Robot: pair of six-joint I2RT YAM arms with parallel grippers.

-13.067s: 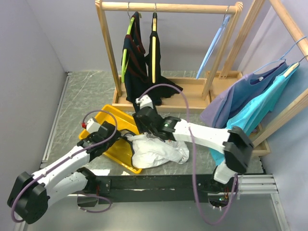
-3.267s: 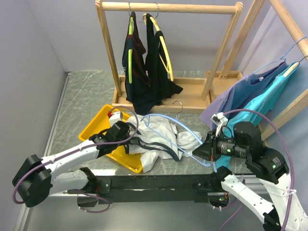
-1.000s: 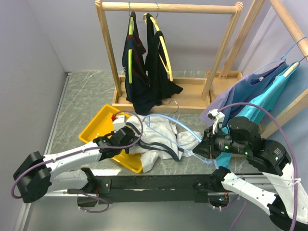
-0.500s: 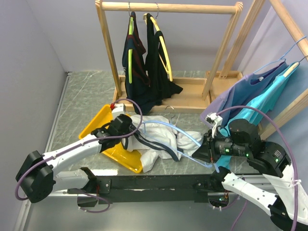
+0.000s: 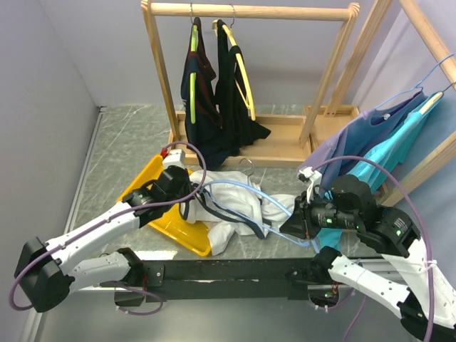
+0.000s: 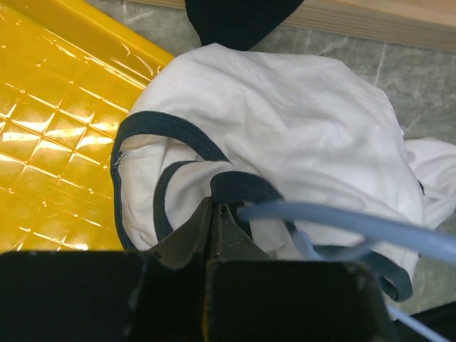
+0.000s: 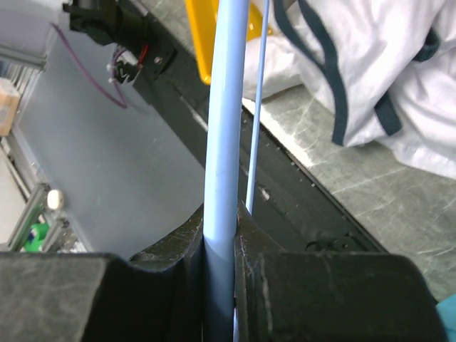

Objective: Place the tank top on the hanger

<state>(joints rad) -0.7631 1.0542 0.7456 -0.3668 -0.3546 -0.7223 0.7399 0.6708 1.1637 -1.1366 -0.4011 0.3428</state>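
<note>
The hanger's tip (image 6: 247,211) is pointing under the tank top's lifted navy trim (image 6: 244,187). My left gripper should go on holding the trim up until the hanger's tip comes through, then let go.
The white tank top (image 5: 231,194) with navy trim lies crumpled on the table, partly over the yellow tray's (image 5: 151,187) edge. My left gripper (image 5: 191,194) is shut on a fold of its navy trim (image 6: 239,187) at the garment's left side. The light-blue hanger (image 5: 274,202) runs across the tank top, its metal hook (image 5: 246,165) pointing to the back. My right gripper (image 5: 288,226) is shut on the hanger's right end; in the right wrist view the hanger bar (image 7: 224,107) stands clamped between the fingers (image 7: 187,246). In the left wrist view the hanger (image 6: 342,221) passes right beside my left gripper (image 6: 217,206).
A wooden rack (image 5: 249,11) at the back carries dark garments (image 5: 214,107) on lime and yellow hangers. Blue and teal shirts (image 5: 370,142) hang on a second rack at the right. The yellow tray lies flat under my left arm.
My left gripper has shut on the tank top's trim and moved back and up, pulling the cloth with it. The tray stayed in place. The hanger hook shifted left.
</note>
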